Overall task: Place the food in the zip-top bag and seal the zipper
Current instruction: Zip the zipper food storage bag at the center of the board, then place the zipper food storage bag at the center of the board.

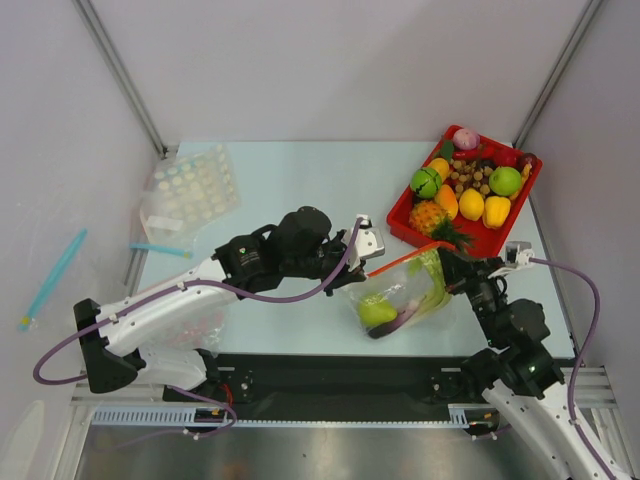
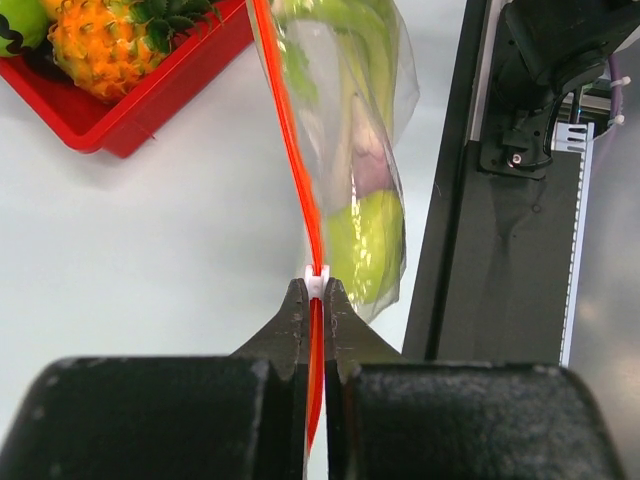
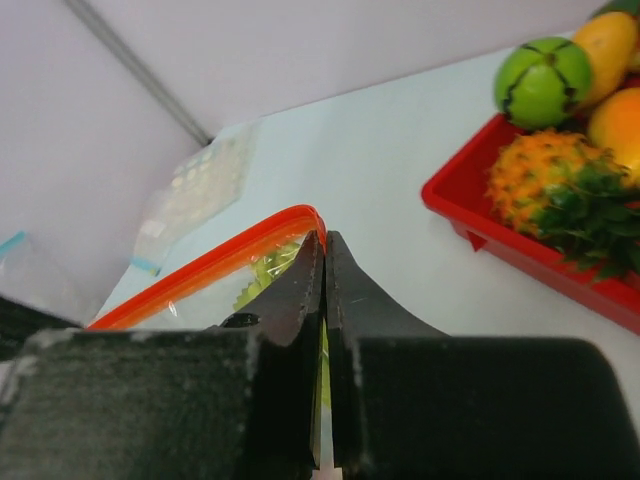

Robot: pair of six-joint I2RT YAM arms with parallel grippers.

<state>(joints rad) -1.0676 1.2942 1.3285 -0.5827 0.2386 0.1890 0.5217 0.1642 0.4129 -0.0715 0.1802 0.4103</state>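
Observation:
I see the white slider (image 2: 316, 284) still short of the zipper's end and the food inside the bag, so I should keep pulling the bag with my right gripper until the slider reaches the end, and only then let go of the bag by the red tray (image 1: 477, 238).
The clear zip-top bag (image 1: 405, 298) hangs just above the table between my two grippers, its red-orange zipper (image 1: 400, 260) stretched taut along the top. Inside it lie the food: a green pear (image 1: 377, 313), a dark eggplant (image 1: 397, 322) and a leek (image 1: 431, 280). My left gripper (image 1: 368, 264) is shut on the zipper (image 2: 291, 150) at its white slider (image 2: 317, 283), with the pear (image 2: 366, 245) just beyond the tips. My right gripper (image 1: 446, 262) is shut on the bag's opposite end, where the zipper (image 3: 210, 265) curves round; leek leaves (image 3: 266, 274) show through the plastic.
A red tray (image 1: 398, 232) of toy fruit, with a pineapple (image 1: 432, 216) at its near corner, stands at the back right close to the bag. Other clear bags (image 1: 190, 192) lie at the back left. A black rail (image 1: 330, 372) runs along the table's near edge.

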